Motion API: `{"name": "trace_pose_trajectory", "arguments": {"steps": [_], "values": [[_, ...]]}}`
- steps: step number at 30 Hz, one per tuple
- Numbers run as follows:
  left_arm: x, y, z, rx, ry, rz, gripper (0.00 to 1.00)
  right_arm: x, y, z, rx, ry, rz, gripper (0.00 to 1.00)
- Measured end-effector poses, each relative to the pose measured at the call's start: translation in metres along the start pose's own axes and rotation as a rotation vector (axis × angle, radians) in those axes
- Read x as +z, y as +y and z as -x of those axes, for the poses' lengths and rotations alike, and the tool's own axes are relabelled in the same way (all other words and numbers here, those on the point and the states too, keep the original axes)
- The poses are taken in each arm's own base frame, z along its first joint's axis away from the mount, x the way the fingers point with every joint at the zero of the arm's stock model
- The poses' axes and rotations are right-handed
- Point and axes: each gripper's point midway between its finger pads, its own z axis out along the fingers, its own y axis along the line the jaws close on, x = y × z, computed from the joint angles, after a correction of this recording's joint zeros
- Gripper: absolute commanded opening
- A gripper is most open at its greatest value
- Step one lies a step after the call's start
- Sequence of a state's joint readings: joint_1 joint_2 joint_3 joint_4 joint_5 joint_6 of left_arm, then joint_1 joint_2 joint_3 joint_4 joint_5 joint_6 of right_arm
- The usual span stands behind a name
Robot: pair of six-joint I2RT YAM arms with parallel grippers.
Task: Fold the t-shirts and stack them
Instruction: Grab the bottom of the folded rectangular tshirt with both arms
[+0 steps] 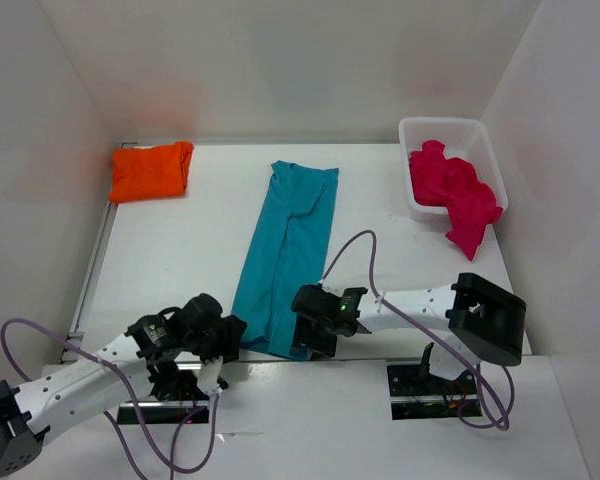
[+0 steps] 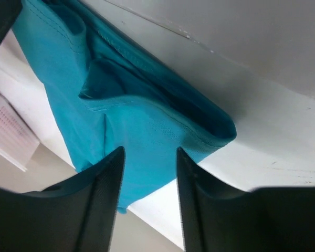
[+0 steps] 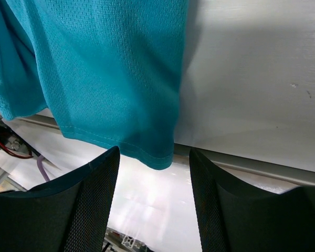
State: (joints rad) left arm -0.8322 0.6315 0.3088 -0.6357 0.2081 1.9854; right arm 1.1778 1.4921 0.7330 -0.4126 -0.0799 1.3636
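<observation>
I should pull the hem's corner (image 3: 160,159) over with my right gripper to straighten the teal blue t-shirt before folding, because its near end (image 1: 268,335) slants toward my left gripper.
A teal blue t-shirt (image 1: 285,250) lies as a long narrow strip down the middle of the table, its near end hanging over the front edge. My left gripper (image 1: 226,338) is at the strip's near left corner. In the left wrist view the gripper (image 2: 149,152) is open, with teal cloth (image 2: 142,126) just past its fingertips. My right gripper (image 1: 306,336) is at the near right corner. It (image 3: 153,152) is open too, below the hem (image 3: 147,152). An orange t-shirt (image 1: 152,170) lies folded at the back left. A pink-red t-shirt (image 1: 455,190) lies crumpled in the basket.
The white mesh basket (image 1: 480,132) stands at the back right, with the pink-red cloth spilling over its near rim. White walls enclose the table (image 1: 180,250) on three sides. Purple cables loop from both arms near the front edge.
</observation>
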Motion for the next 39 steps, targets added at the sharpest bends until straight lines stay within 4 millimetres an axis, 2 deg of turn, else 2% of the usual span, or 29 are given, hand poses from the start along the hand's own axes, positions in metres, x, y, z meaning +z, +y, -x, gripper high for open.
{"name": "trace_pose_trajectory", "arguments": {"steps": [3, 7, 10, 12, 15, 18, 19, 21, 22, 24, 27, 31, 33, 34, 35, 37, 38, 39], "values": [[-0.003, 0.004, 0.002, 0.006, -0.003, 0.019, 0.37, 0.0, 0.0, -0.001, 0.0, 0.004, 0.0, 0.61], [-0.013, 0.014, 0.002, 0.023, 0.016, 0.087, 0.37, 0.001, 0.001, -0.001, 0.003, 0.007, 0.005, 0.61], [-0.018, 0.02, 0.001, 0.039, 0.04, 0.13, 0.44, 0.005, 0.002, -0.001, 0.007, 0.012, 0.003, 0.63], [-0.014, 0.011, -0.003, 0.033, 0.062, 0.092, 0.46, 0.007, 0.007, -0.001, 0.01, 0.02, 0.007, 0.63], [-0.005, -0.014, -0.005, 0.005, 0.057, -0.045, 0.49, 0.009, 0.011, -0.002, 0.011, 0.031, 0.011, 0.63], [-0.003, -0.024, -0.005, -0.008, 0.044, -0.114, 0.51, 0.012, 0.013, 0.001, 0.019, 0.038, 0.015, 0.37], [-0.005, -0.022, -0.006, -0.005, 0.054, -0.101, 0.51, 0.014, 0.013, 0.001, 0.022, 0.046, 0.012, 0.2], [-0.011, -0.013, -0.009, 0.008, 0.083, -0.048, 0.51, 0.019, 0.013, 0.001, 0.028, 0.059, 0.005, 0.04], [-0.015, -0.009, -0.01, 0.016, 0.097, -0.019, 0.51, 0.02, 0.014, 0.002, 0.035, 0.063, 0.003, 0.0], [-0.02, -0.001, -0.011, 0.028, 0.119, 0.026, 0.51, 0.019, 0.014, 0.003, 0.041, 0.064, 0.003, 0.0], [-0.021, 0.0, -0.012, 0.031, 0.123, 0.032, 0.51, 0.015, 0.008, 0.011, 0.059, 0.044, 0.002, 0.0], [-0.021, 0.002, -0.013, 0.032, 0.125, 0.037, 0.52, -0.004, -0.02, 0.044, 0.122, -0.031, -0.028, 0.0], [-0.019, 0.007, -0.014, 0.034, 0.122, 0.052, 0.55, -0.016, -0.031, 0.061, 0.15, -0.074, -0.028, 0.0], [-0.017, 0.01, -0.014, 0.036, 0.115, 0.059, 0.59, -0.023, -0.037, 0.069, 0.16, -0.093, -0.026, 0.01], [-0.014, 0.014, -0.014, 0.041, 0.105, 0.064, 0.63, -0.028, -0.042, 0.076, 0.167, -0.112, -0.022, 0.14], [-0.006, 0.018, -0.009, 0.055, 0.072, 0.061, 0.69, -0.033, -0.05, 0.082, 0.169, -0.131, -0.02, 0.24], [-0.002, 0.02, -0.006, 0.064, 0.049, 0.059, 0.75, -0.034, -0.054, 0.082, 0.161, -0.129, -0.026, 0.32], [0.003, 0.022, -0.002, 0.073, 0.025, 0.054, 0.78, -0.034, -0.058, 0.079, 0.15, -0.122, -0.034, 0.52]]}}
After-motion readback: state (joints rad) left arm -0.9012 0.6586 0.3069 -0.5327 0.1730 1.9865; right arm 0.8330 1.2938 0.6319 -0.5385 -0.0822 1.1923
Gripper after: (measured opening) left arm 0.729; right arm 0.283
